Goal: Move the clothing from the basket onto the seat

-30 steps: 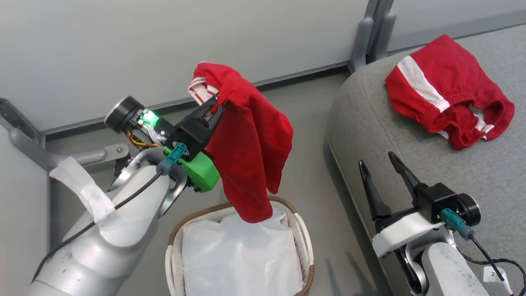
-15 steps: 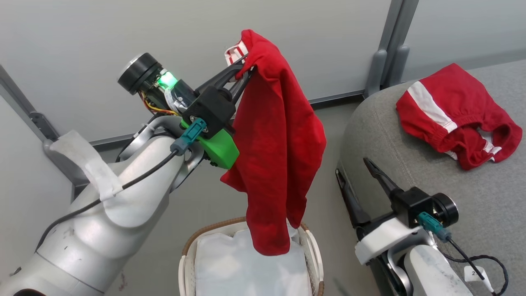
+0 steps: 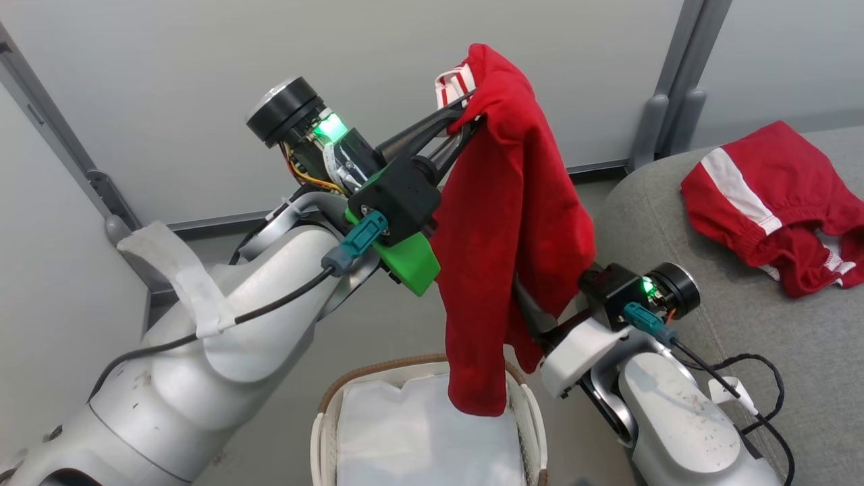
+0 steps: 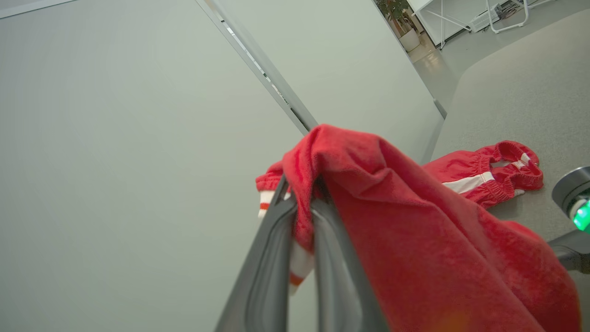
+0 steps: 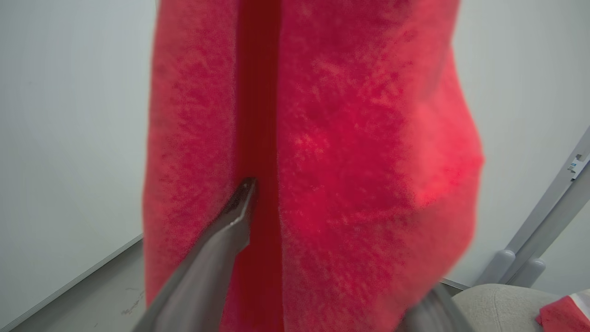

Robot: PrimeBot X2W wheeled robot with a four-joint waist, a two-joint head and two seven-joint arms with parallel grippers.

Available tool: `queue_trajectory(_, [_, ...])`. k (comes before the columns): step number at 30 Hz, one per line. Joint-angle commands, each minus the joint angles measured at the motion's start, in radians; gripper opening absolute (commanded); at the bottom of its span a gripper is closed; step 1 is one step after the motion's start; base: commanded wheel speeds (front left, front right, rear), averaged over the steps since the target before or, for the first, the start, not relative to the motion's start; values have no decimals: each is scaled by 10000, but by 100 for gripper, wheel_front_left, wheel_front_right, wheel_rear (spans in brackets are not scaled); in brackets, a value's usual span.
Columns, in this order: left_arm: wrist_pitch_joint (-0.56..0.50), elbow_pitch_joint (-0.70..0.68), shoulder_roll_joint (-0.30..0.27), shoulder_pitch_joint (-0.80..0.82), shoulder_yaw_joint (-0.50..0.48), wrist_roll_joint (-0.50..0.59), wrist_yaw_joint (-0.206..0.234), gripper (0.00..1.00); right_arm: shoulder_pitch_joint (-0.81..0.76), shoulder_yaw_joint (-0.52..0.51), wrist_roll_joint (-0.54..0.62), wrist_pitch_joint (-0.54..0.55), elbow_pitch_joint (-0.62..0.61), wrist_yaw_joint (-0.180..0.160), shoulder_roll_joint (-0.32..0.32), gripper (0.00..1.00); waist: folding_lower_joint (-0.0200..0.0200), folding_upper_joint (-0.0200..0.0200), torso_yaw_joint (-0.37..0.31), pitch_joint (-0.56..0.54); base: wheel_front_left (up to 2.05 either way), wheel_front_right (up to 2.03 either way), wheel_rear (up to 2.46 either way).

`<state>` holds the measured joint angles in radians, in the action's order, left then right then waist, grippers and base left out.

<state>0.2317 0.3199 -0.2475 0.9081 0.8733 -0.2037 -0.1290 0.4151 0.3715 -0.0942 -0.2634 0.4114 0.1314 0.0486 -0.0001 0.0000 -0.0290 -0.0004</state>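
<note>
Limp folds [image 3: 520, 198] hang below the robot's left gripper, so the red shirt [image 3: 479, 316] will sag over both sides of the right gripper when the robot carries it.
My left gripper [image 3: 471, 113] is shut on the collar end of the red shirt [image 3: 513, 223], holding it high with the fingers pointing up and right. The shirt hangs long, and its hem dangles over the right rim of the basket [image 3: 325, 413]. In the left wrist view my left gripper [image 4: 299, 196] pinches red cloth with a white-striped cuff. My right gripper [image 5: 341, 235] stands open against the hanging shirt [image 5: 350, 138], with one finger [image 5: 230, 221] pressed on the cloth and the other mostly covered. The red shorts [image 3: 763, 202] lie on the grey seat [image 3: 648, 216].
A white cloth liner [image 3: 418, 439] fills the basket on the floor. A grey partition wall with metal posts [image 3: 665, 108] runs behind. A black cable [image 3: 756, 378] trails from my right wrist over the seat's edge.
The left gripper has lifted the shirt higher above the basket and carried it toward the seat. The right gripper has swung left from the seat's edge into the hanging shirt. The camera has shifted.
</note>
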Motion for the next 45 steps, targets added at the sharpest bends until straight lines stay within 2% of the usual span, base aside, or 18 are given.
queue_trajectory(1, [51, -87, -7, -9, 21, -142, -17, 0, 202, 112, -28, -21, 121, -14, 35, 64, 1, 0, 80, -20, 0, 0, 0])
queue_trajectory(3, [-9, -162, -79, -154, 50, -183, -6, 0, 390, 198, -52, -20, 193, -14, 35, 13, 1, 0, 125, -26, 0, 0, 0])
queue_trajectory(4, [-30, -208, -115, -218, 52, -192, 19, 0, 437, 222, -74, -20, 204, -14, 35, 0, 1, 0, 144, -26, 0, 0, 0])
queue_trajectory(16, [-146, -465, -491, -1292, -111, -814, 453, 0, 241, 98, -51, -21, -173, -14, 35, 0, 1, 0, 168, 38, 0, 0, 0])
queue_trajectory(17, [-110, -449, -490, -1433, -131, -869, 505, 14, 233, 55, -46, -21, -241, -14, 35, 0, 1, 0, 148, 47, 0, 0, 0])
queue_trajectory(18, [-88, -430, -477, -1584, -158, -958, 559, 41, 212, 14, -41, -21, -296, -14, 35, 0, 1, 0, 130, 56, 0, 0, 0])
queue_trajectory(19, [-53, -388, -447, -1796, -192, -1086, 616, 94, 185, -60, -13, -20, -360, -14, 35, 0, 1, 0, 108, 68, 0, 0, 0])
queue_trajectory(20, [-8, -346, -411, -1979, -224, -1219, 668, 100, 162, -122, 5, -20, -411, -14, 35, 0, 1, 0, 92, 80, 0, 0, 0])
queue_trajectory(29, [281, 388, 2, -4029, -757, -2515, 1023, 100, -1, -740, 286, -21, -879, -14, 34, 0, 1, 0, -127, 267, 0, 0, 0])
queue_trajectory(33, [344, 779, 139, -4736, -922, -2715, 978, 100, -164, -986, 396, -21, -1051, -14, 35, 0, 1, 0, -204, 389, 0, 0, 0])
queue_trajectory(45, [336, 607, 509, -6195, -2099, -2025, 690, 100, -91, -1170, 462, -21, -1236, -14, 34, 0, 1, 0, -552, 834, 0, 0, 0])
